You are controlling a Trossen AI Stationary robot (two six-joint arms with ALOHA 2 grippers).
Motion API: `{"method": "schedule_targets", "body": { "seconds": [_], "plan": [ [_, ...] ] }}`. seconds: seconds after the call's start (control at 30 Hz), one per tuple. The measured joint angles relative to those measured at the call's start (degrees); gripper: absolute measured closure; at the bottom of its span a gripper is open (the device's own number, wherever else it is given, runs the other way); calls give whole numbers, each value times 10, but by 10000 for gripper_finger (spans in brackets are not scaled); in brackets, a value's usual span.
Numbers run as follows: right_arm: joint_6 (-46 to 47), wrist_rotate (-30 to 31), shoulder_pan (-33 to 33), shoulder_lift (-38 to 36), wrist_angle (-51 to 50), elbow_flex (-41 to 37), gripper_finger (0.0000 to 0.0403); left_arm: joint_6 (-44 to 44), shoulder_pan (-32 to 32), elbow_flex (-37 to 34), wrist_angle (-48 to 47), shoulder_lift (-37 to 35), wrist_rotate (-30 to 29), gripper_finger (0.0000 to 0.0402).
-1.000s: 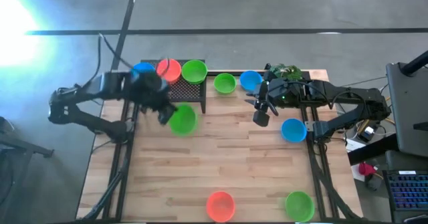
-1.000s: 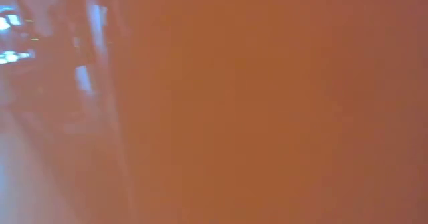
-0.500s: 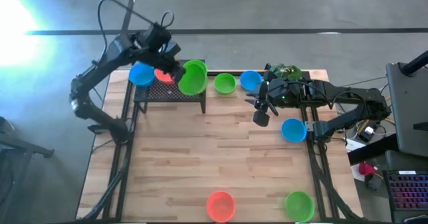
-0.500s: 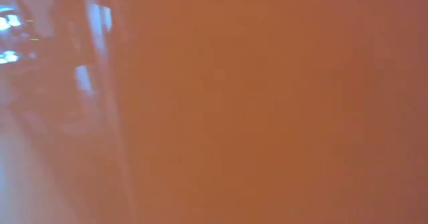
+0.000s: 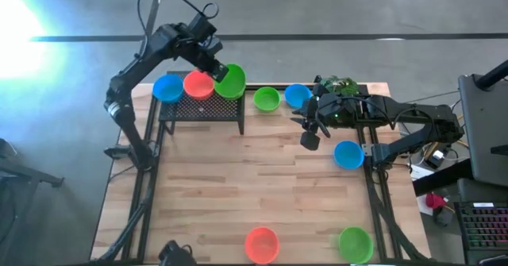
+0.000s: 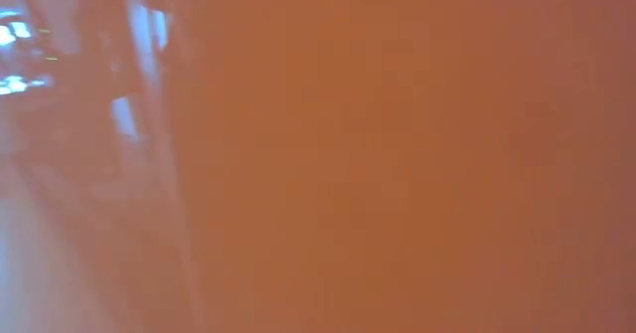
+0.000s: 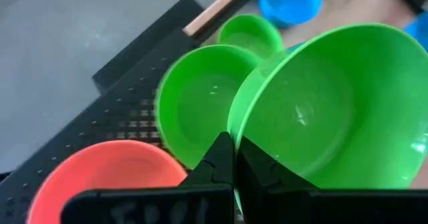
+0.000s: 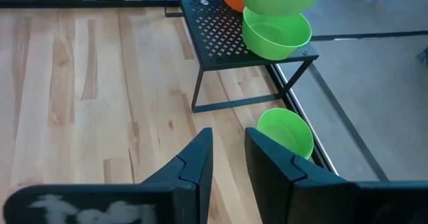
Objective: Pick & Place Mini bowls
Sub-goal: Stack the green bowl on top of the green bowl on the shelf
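Note:
The held green bowl [image 7: 328, 110] slants above the stand's green bowl [image 7: 206, 93]. My left gripper should rest it inside, then take hold of its rim again to level it.
My left gripper [image 5: 216, 66] is over the black mesh stand [image 5: 202, 109] at the table's far left. It is shut on a green mini bowl [image 5: 232, 82] [image 7: 328, 117]. This bowl hangs just over a second green bowl [image 7: 197, 97] [image 8: 277, 31], which sits on the stand beside an orange-red bowl [image 5: 198, 84] and a blue bowl [image 5: 167, 88]. My right gripper [image 5: 309, 133] [image 8: 227, 158] waits open above the table right of centre, touching nothing. An orange-red surface fills the low view, which shows neither gripper. My left gripper pinches the held green bowl at its rim [image 7: 234, 127], one finger [image 7: 217, 162] outside the wall and the other inside. The bowl is lifted and tilted, above the green bowl on the stand; whether the two bowls touch, I cannot tell.
Along the table's far edge stand a green bowl [image 5: 267, 99] and a blue bowl [image 5: 298, 95], with a leafy sprig [image 5: 337, 84] to their right. Another blue bowl [image 5: 348, 154] is near the right edge. An orange-red bowl [image 5: 262, 244] and a green bowl [image 5: 355, 243] sit near the front edge.
My left gripper has carried the green bowl from low over the table in front of the stand, up and toward the far edge, to a spot above the green bowl on the stand. It has stayed shut on the rim. The right arm has kept still.

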Motion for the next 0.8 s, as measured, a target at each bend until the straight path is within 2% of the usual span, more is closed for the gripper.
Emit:
{"method": "schedule_targets", "body": {
  "seconds": [0.13, 0.43, 0.8],
  "plan": [
    [2, 0, 0, 0, 0, 0, 323, 0, 3, -4, -1, 17, -9, 401],
    [2, 0, 0, 0, 0, 0, 315, -2, 5, -4, 0, 29, -75, 401],
    [1, 0, 0, 0, 0, 0, 326, -3, 6, -17, 6, 37, -80, 402]
  ]
}}
